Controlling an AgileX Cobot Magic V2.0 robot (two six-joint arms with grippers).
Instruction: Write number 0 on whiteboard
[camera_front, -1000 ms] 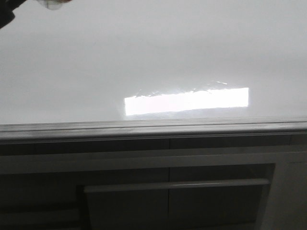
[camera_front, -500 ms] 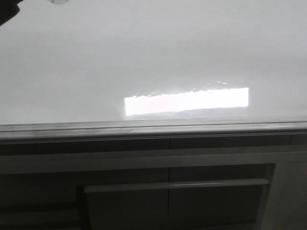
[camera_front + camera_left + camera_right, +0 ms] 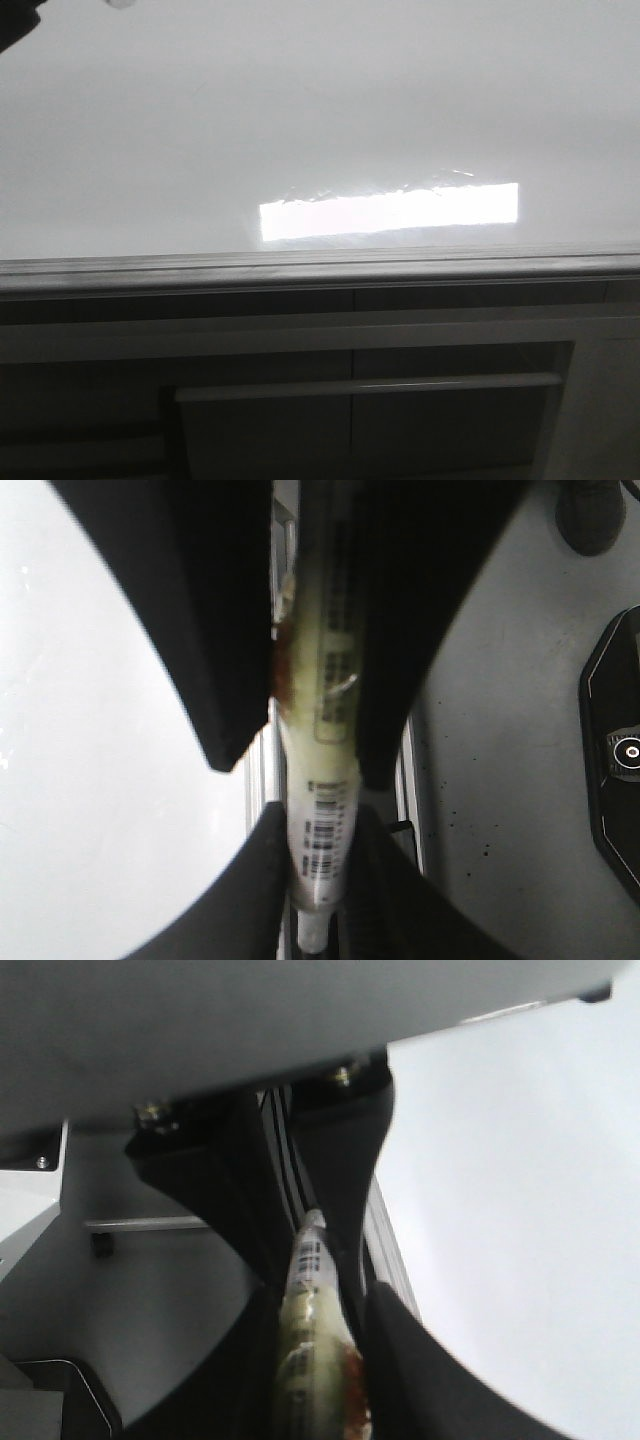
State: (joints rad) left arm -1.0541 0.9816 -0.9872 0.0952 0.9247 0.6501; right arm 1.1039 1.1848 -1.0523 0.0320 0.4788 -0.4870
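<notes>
The robot's left gripper is covering the marker's barcode end [image 3: 322, 842], so it should move back out of the way before the right gripper, which holds the marker's wrapped part, writes on the whiteboard [image 3: 300, 90].
The whiteboard [image 3: 320, 120] fills the upper front view, glossy white with a grey metal edge strip [image 3: 320, 268]. No number 0 shows on it. A marker [image 3: 322, 770] with a yellowish wrapped body and a barcode label sits between both grippers. In the left wrist view my left gripper [image 3: 320, 825] is shut on its barcode end, and my right gripper [image 3: 300, 765] clamps the wrapped part. The right wrist view shows my right gripper [image 3: 320, 1300] shut on the marker [image 3: 312, 1320]. Only a dark arm corner [image 3: 12, 25] shows in the front view.
A bright rectangular light reflection [image 3: 390, 210] lies on the board. Dark grey cabinet panels with a pale handle bar [image 3: 370, 385] sit below the edge strip. A black device [image 3: 615, 760] lies on the grey surface beside the board.
The dark arm corner and a small pale object at the front view's top left have slid slightly up, nearly out of frame. The board looks the same.
</notes>
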